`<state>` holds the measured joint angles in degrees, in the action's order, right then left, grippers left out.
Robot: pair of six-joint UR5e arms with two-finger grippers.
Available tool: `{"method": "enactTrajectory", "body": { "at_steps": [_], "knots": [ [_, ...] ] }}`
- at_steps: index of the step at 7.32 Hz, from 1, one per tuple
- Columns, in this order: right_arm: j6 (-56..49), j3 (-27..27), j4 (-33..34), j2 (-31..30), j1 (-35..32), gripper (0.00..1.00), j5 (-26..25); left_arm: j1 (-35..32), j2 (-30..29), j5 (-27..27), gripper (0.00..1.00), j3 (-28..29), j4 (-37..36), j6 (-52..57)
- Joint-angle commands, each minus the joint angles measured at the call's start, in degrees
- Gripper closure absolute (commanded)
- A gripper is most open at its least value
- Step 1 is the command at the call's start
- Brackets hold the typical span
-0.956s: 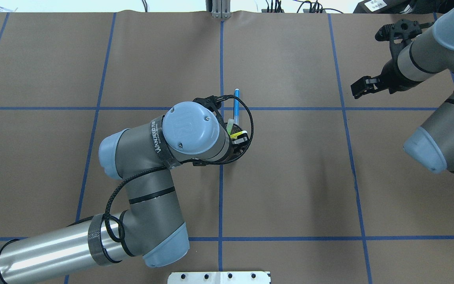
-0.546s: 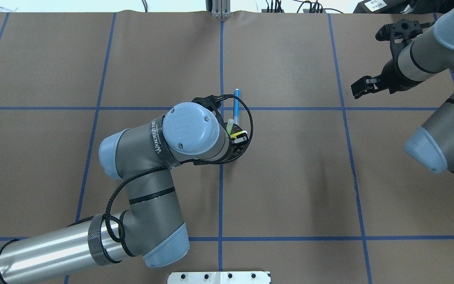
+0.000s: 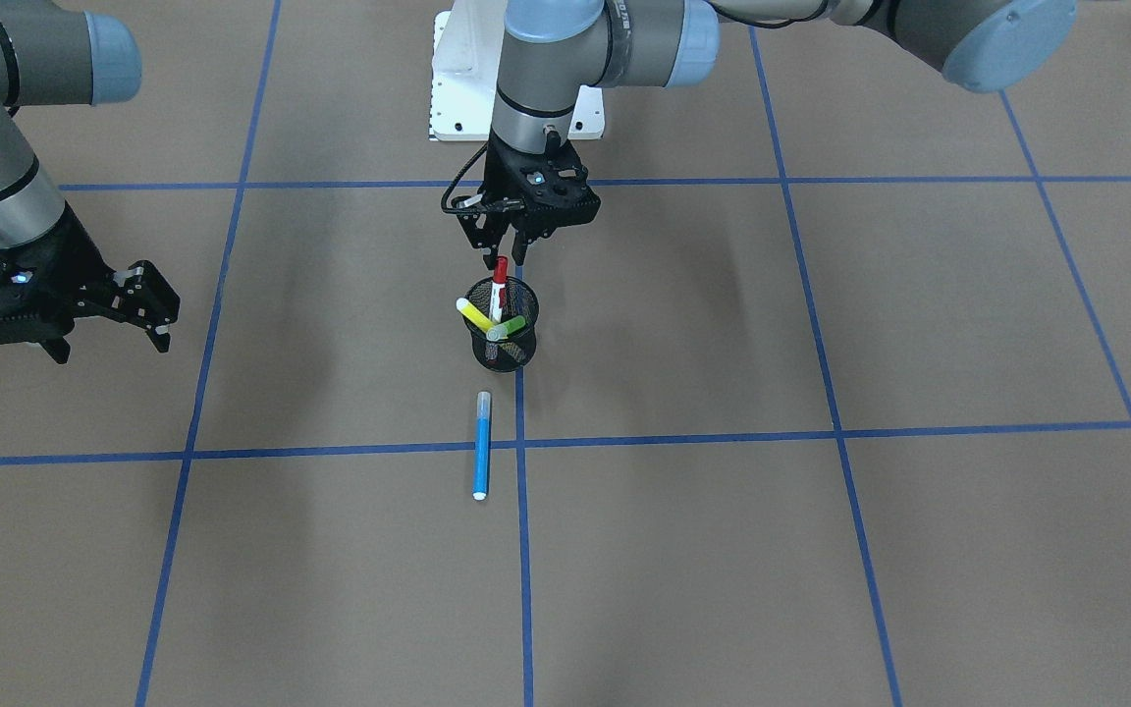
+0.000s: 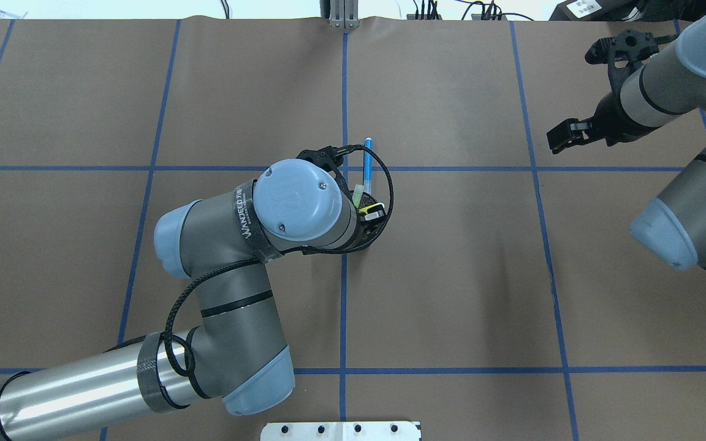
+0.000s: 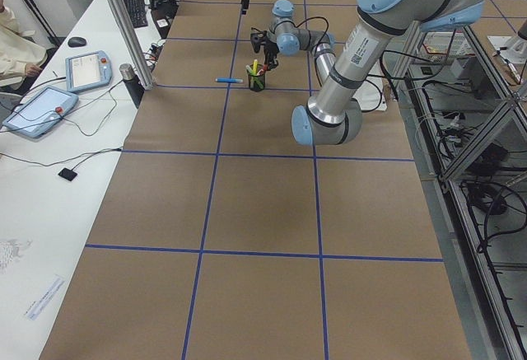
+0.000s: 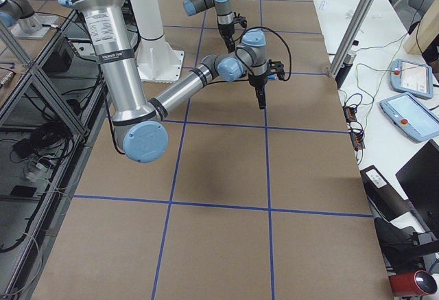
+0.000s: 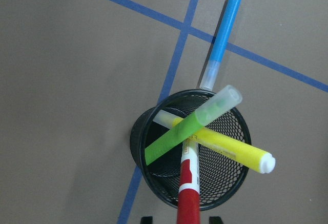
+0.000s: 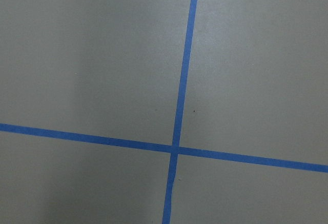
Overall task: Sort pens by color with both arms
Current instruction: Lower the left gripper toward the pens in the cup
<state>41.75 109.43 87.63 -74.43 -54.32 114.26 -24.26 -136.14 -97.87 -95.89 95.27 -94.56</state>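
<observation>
I expect the yellow pen (image 7: 230, 147) to shift round the cup's rim when I lift the red cap, because the red-capped pen's white body (image 7: 190, 150) runs under it.
A black wire-mesh cup (image 3: 485, 352) stands near the table's middle. In it lean the yellow pen (image 3: 472, 314), the light green pen (image 3: 509, 326) and the white pen with a red cap (image 3: 499, 285). The blue pen (image 3: 481, 447) lies flat on the brown paper just beyond the cup (image 7: 228, 185). My left gripper (image 3: 509, 257) hangs straight over the cup, closing. In the left wrist view its fingertips (image 7: 146, 219) stand on either side of the red cap (image 7: 188, 203) with gaps. My right gripper (image 3: 158, 314) hovers open and empty far off to the side.
Blue tape lines divide the brown table cover into squares. The white pedestal base (image 3: 457, 88) sits at the robot's edge. A side bench with tablets (image 5: 41, 109) and cables runs along the far edge, and a person's sleeve (image 5: 8, 39) shows there.
Almost nothing. The left gripper stays over the cup. The right arm has crept a few pixels sideways.
</observation>
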Motion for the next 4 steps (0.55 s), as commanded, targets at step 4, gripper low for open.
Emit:
{"method": "enactTrajectory", "body": {
  "at_steps": [4],
  "knots": [
    [0.0,0.1,0.0,0.0,-0.1,0.00,0.1,0.0,0.0,0.1,0.74,0.0,-0.1,-0.8]
  ]
}}
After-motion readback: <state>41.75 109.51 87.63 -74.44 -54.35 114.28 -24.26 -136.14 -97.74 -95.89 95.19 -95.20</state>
